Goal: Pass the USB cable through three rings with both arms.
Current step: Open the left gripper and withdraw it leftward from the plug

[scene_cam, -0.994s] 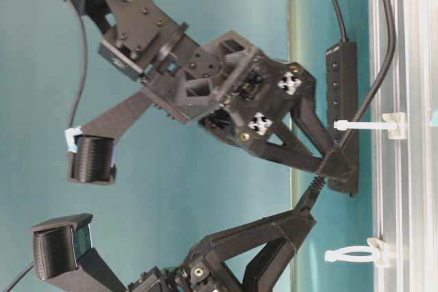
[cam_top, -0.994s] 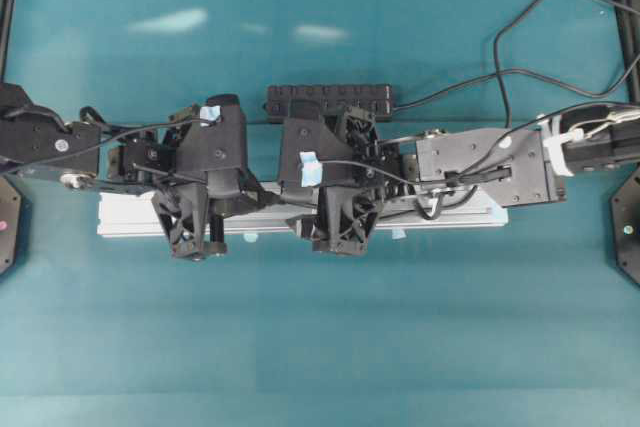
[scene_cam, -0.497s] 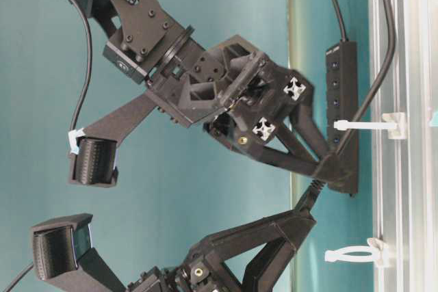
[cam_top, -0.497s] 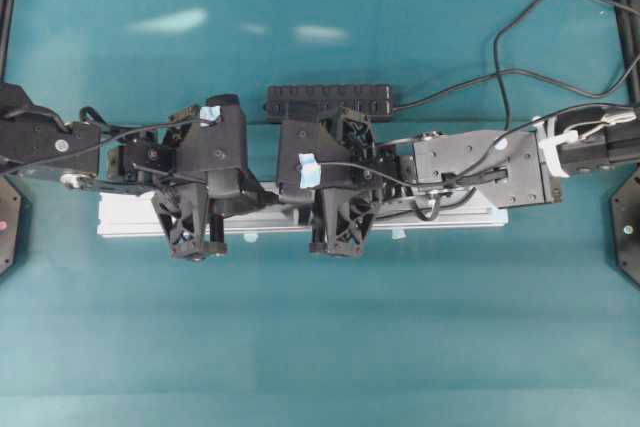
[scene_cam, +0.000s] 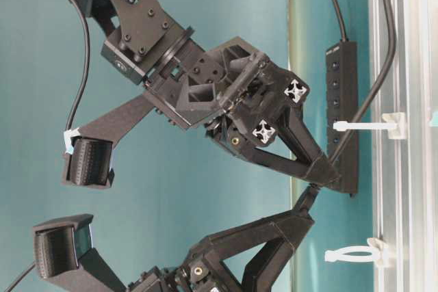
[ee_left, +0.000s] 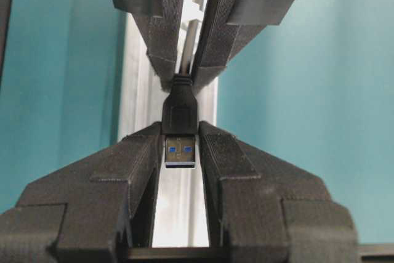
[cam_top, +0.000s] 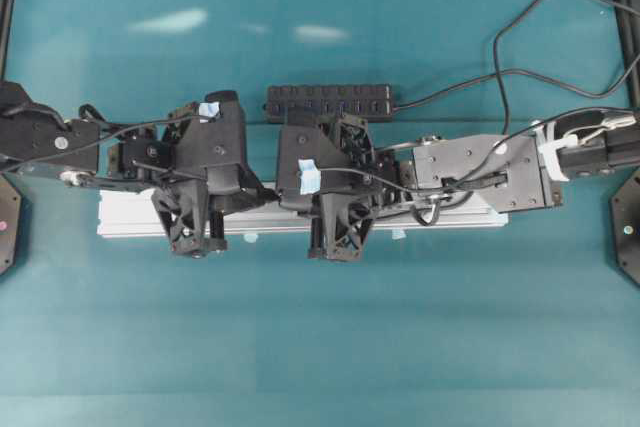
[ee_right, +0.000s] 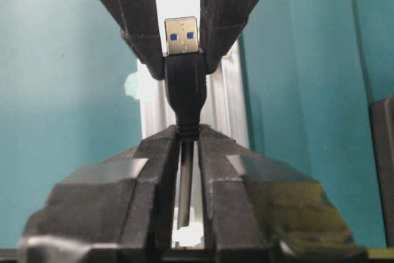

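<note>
My left gripper's fingers are covering the black plug (ee_right: 186, 82). Next, my left gripper opens and moves away before my right gripper pushes the plug through the next ring (scene_cam: 354, 254).
In the left wrist view my left gripper (ee_left: 180, 135) is shut on the USB cable's black plug (ee_left: 179, 110), whose metal end with blue inside faces the camera. In the right wrist view my right gripper (ee_right: 186, 133) is shut on the USB cable (ee_right: 184, 177) just behind the plug's strain relief. The two pairs of fingertips nearly touch, a little above the silver rail (scene_cam: 404, 169). Two of the rings (scene_cam: 356, 126) (scene_cam: 350, 254) stand on the rail in the table-level view. The cord (scene_cam: 373, 90) runs off along the rail. I cannot tell whether it passes through a ring.
The black multi-port hub (cam_top: 330, 102) lies just behind the rail (cam_top: 130, 217), with its own cord (cam_top: 450, 87) leading right. More black wires loop at the back right (cam_top: 500, 47). Both arms hang low over the rail's middle. Teal tabletop (cam_top: 320, 347) lies in front.
My right gripper's jaws have shut on the cable behind the plug, and its wrist has shifted slightly. My left gripper has held still with the plug in it.
</note>
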